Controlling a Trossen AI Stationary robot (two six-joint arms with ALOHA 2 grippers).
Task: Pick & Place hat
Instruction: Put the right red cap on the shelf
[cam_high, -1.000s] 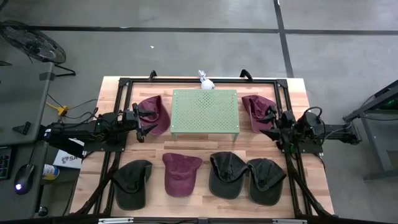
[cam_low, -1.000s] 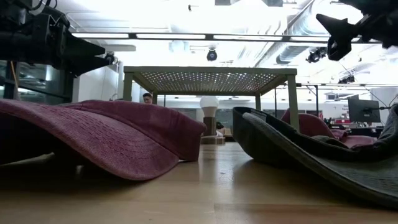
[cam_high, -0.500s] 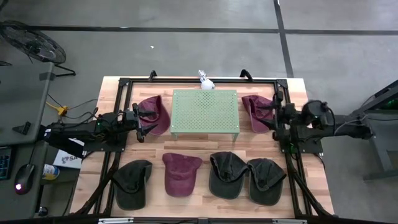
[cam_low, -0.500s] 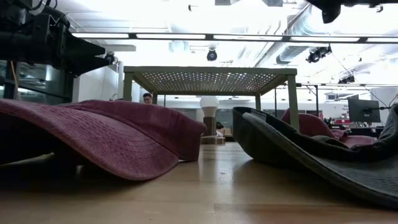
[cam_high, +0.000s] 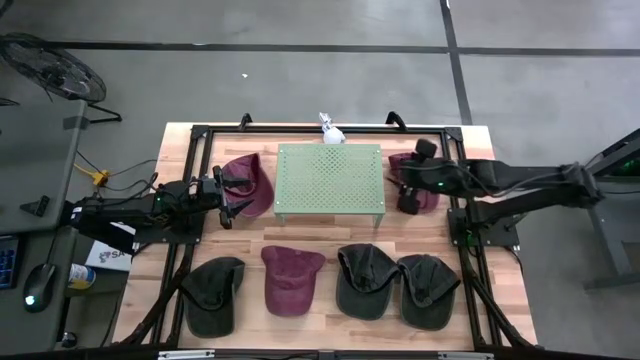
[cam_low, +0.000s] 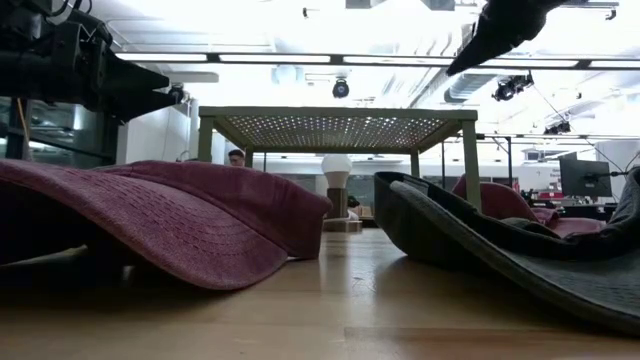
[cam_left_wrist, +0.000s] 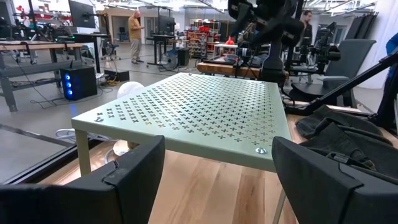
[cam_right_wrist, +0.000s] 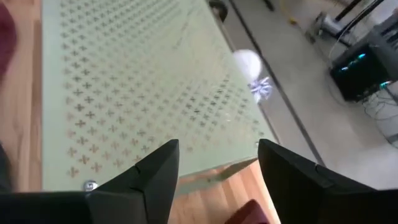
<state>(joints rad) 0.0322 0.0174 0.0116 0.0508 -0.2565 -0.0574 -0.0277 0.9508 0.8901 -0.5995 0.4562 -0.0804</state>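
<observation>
The robot's right gripper is pointing across the green stand (cam_right_wrist: 146, 93) while the maroon hat is below, so it should tilt down and pinch the hat's near edge (cam_high: 427, 206).
A green perforated stand (cam_high: 330, 180) sits at the table's middle. One maroon hat (cam_high: 250, 183) lies on the table left of it, another maroon hat (cam_high: 418, 172) lies to its right. Along the near edge lie a dark hat (cam_high: 213, 292), a maroon hat (cam_high: 290, 278) and two more dark hats (cam_high: 362, 280). My right gripper (cam_high: 400, 183) hangs open above the right maroon hat, tipped down toward the stand (cam_right_wrist: 137, 93), with nothing between its fingers (cam_right_wrist: 155, 180). My left gripper (cam_high: 238, 195) waits open and level beside the left maroon hat, facing the stand (cam_left_wrist: 199, 109).
A black frame (cam_high: 200, 135) runs round the table's far half, with rails down both sides. A small white object (cam_high: 330, 130) stands behind the stand at the far edge. Bare wood (cam_high: 330, 235) lies between the stand and the near row of hats.
My right gripper has risen and swung from the table's right side toward the green stand. It now hangs over the right maroon hat, tipped downward and rolled. In the low view it left the frame at the top, then came back in pointing down.
</observation>
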